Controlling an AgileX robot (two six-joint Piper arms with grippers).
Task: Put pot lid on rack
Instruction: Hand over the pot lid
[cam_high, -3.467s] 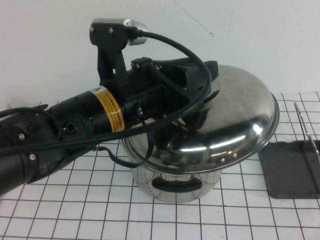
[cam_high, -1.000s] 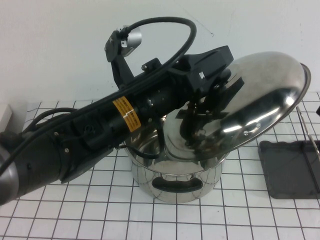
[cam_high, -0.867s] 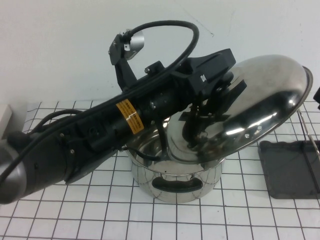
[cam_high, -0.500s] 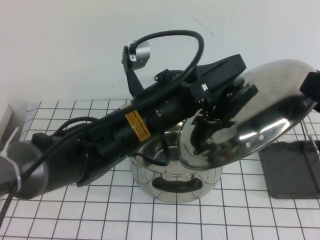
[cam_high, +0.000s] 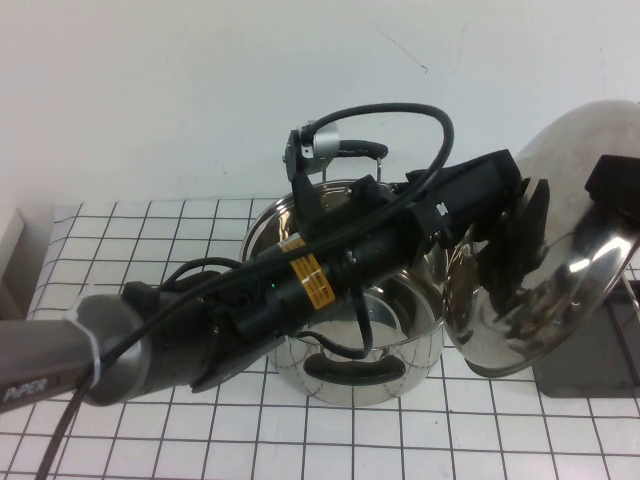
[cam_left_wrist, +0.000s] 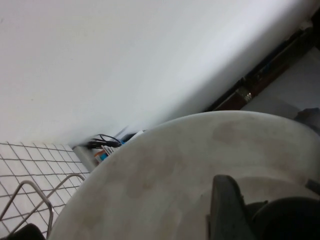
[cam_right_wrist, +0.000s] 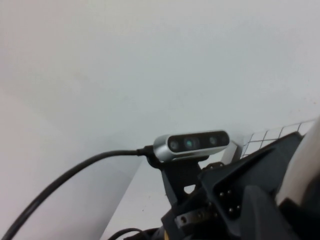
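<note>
I have both grippers on the pot lid, so I should let go of the black knob with my left gripper and back it away before my right gripper puts the lid on the rack (cam_high: 585, 355).
The pot lid (cam_high: 575, 295) hangs tilted almost on edge at the right, past the open steel pot (cam_high: 350, 345). My left gripper (cam_high: 518, 243) reaches across the pot and is shut on the lid at its black knob (cam_left_wrist: 292, 220); the dull dome (cam_left_wrist: 165, 175) fills the left wrist view beside one finger (cam_left_wrist: 225, 210). My right gripper (cam_high: 612, 190) is at the right edge, against the lid's upper back side. The rack's dark tray (cam_high: 590, 368) lies just below the lid, partly hidden by it. The rack's wire uprights (cam_left_wrist: 75, 175) show in the left wrist view.
The pot stands mid-table on a white gridded mat (cam_high: 150, 250), its near black handle (cam_high: 345, 367) facing me. A plain wall (cam_high: 200, 90) is behind. The left arm's camera (cam_right_wrist: 191, 142) and cable show in the right wrist view.
My left arm has carried the lid off the pot to the right and tipped it from slanted to nearly upright. The pot's inside now shows. My right gripper has come in at the right edge.
</note>
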